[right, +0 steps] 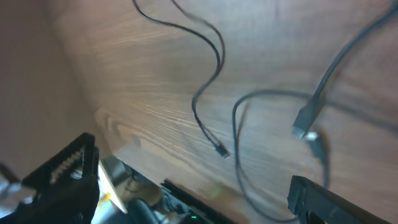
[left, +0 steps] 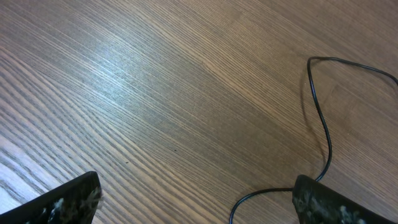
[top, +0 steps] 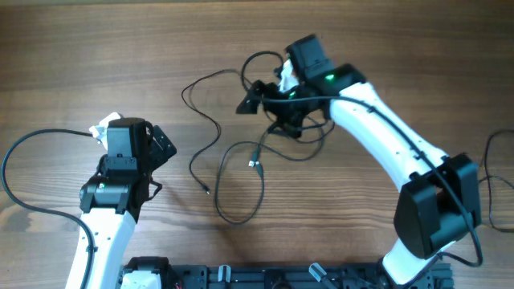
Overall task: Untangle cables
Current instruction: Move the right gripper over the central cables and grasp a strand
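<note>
The upper bend of the plug loop [top: 230, 148] is clear of the loose piece of cable [top: 218, 131]. My right gripper should go on down toward that bend before its fingers close there.
The cables are thin black wires on the wooden table. A bunched tangle [top: 293, 124] lies under my right gripper [top: 265, 100], which is open and empty above it. Loose strands curl to the left [top: 210, 120], and a loop [top: 241, 197] with a plug [top: 255, 163] lies below. The right wrist view, which is blurred, shows strands [right: 211, 50] and plug ends [right: 305, 121] beyond the gripper's spread fingers [right: 193, 180]. My left gripper [top: 163, 151] is open and empty at the left. In the left wrist view, one strand [left: 323, 124] runs by the right finger of the gripper [left: 196, 190].
A thick black cord [top: 20, 164] loops from the left arm at the left edge. Another cord [top: 494, 156] lies on the table at the right edge. A black rail [top: 241, 277] runs along the front of the table.
</note>
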You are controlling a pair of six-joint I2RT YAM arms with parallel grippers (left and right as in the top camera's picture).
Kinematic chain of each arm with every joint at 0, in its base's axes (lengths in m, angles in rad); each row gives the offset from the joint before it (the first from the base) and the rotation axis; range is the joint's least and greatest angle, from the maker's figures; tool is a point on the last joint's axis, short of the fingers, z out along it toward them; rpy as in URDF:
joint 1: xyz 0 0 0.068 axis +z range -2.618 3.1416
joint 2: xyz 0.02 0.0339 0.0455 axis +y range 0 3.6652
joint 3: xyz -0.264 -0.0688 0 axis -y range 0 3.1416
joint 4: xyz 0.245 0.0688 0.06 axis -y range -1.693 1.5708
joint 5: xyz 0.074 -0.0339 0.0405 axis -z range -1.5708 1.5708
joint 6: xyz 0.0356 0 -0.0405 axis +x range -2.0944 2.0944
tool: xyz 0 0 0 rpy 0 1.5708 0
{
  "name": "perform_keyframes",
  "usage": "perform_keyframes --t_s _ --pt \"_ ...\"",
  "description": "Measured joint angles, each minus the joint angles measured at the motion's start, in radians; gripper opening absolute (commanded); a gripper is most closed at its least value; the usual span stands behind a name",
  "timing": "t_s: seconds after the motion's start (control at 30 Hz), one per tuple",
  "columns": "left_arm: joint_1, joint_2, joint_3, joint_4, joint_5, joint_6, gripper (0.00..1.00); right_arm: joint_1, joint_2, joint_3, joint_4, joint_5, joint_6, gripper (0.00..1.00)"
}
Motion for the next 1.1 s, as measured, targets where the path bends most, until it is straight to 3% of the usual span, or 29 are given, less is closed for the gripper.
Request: perform_keyframes --t_s 0.3,1.1 --pt "0.000 0.000 0.000 0.000 0.000 0.000 1.00 0.103 0.000 0.000 0.018 0.134 0.243 1.00" --pt "0.000 0.000 0.000 0.000 0.000 0.000 1.00 0.151 0.002 -0.064 0.066 0.300 0.385 1.00"
